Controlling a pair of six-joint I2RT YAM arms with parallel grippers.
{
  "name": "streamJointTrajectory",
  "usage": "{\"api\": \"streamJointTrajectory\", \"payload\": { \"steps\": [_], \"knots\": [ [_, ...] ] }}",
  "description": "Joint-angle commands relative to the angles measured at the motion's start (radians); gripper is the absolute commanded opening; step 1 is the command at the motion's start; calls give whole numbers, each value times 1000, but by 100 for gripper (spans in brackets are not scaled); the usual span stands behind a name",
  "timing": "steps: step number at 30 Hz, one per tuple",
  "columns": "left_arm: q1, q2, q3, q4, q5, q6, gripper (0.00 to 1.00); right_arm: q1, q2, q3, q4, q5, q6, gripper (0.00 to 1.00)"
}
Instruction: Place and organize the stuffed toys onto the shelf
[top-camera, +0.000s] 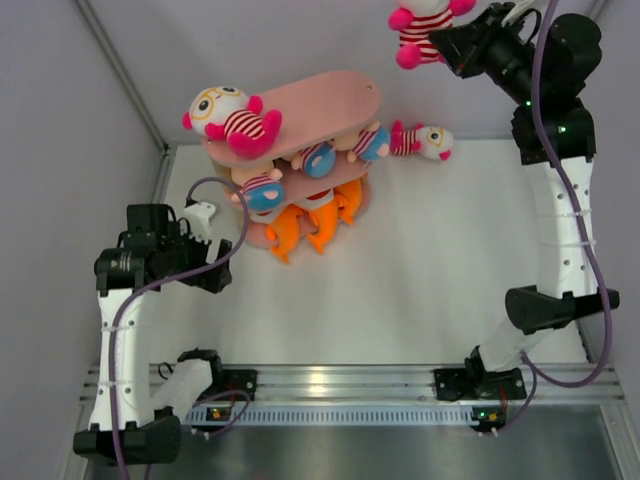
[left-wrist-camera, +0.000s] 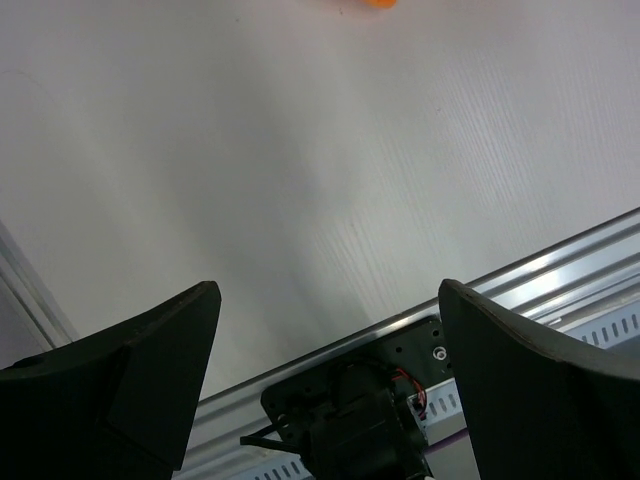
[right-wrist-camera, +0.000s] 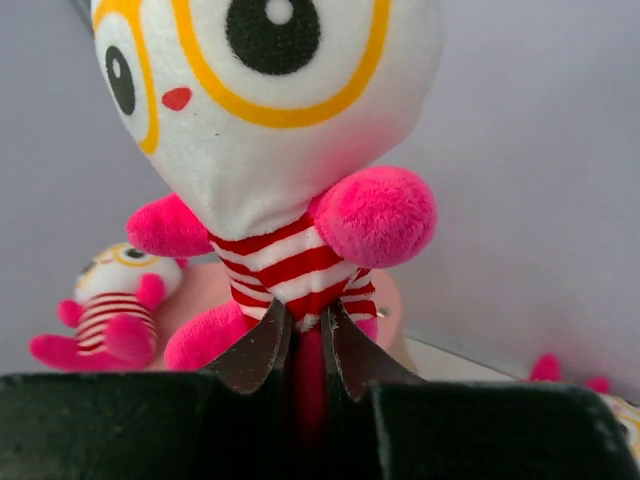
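My right gripper is pinching the goggled doll's striped lower body (top-camera: 420, 42), which has to sit on the top board (top-camera: 323, 106). Next, my left gripper takes the doll and sets it there.
The pink shelf (top-camera: 330, 100) stands at the back left of the table. A goggled doll (top-camera: 232, 117) lies on its top board. Peach dolls in blue pants (top-camera: 318, 157) sit on the middle board and orange fish (top-camera: 312, 226) on the bottom one. Another goggled doll (top-camera: 422, 140) lies on the table right of the shelf. My right gripper (top-camera: 440, 42) is shut on a third goggled doll (top-camera: 420, 28) and holds it high at the back; in the right wrist view the jaws pinch its striped lower body (right-wrist-camera: 300, 285). My left gripper (top-camera: 205, 212) is open and empty, left of the shelf.
The white table (top-camera: 430, 270) spreads right of and in front of the shelf. The aluminium rail (top-camera: 340, 382) with the arm bases runs along the near edge. Grey walls (top-camera: 60, 120) close the left and back. An orange scrap (left-wrist-camera: 378, 3) shows at the left wrist view's top.
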Motion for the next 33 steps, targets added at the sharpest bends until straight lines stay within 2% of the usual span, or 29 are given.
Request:
{"api": "streamJointTrajectory", "payload": {
  "steps": [1,6,9,13,16,18,19,22,23,27,28,30,32,33],
  "knots": [
    [-7,43,2,29,27,11,98,103,78,39,103,58,113,0],
    [-7,31,35,27,50,9,98,251,268,263,134,9,199,0],
    [-7,14,51,24,24,21,98,296,282,224,128,44,169,0],
    [-10,-3,98,16,7,26,98,324,192,101,179,144,150,0],
    [-9,-37,213,3,42,62,96,327,160,93,148,169,156,0],
    [-9,-58,331,6,98,82,96,342,134,86,96,182,132,0],
    [-9,-66,373,4,178,89,95,351,99,75,81,208,113,0],
    [-10,-45,541,6,303,66,97,393,8,-15,58,251,60,0],
    [-10,-28,621,7,316,58,98,402,-10,-49,50,267,52,0],
    [-7,72,732,67,329,47,98,453,-69,-39,-107,340,12,0],
    [-7,138,756,76,364,37,98,456,-101,-48,-125,353,36,0],
    [-7,208,865,73,539,24,98,468,-144,-117,-142,382,79,0],
    [-9,281,920,85,700,105,98,480,-214,-233,-107,400,145,0],
    [-7,295,916,122,705,133,98,486,-237,-271,-87,400,161,0]
  ]
}}
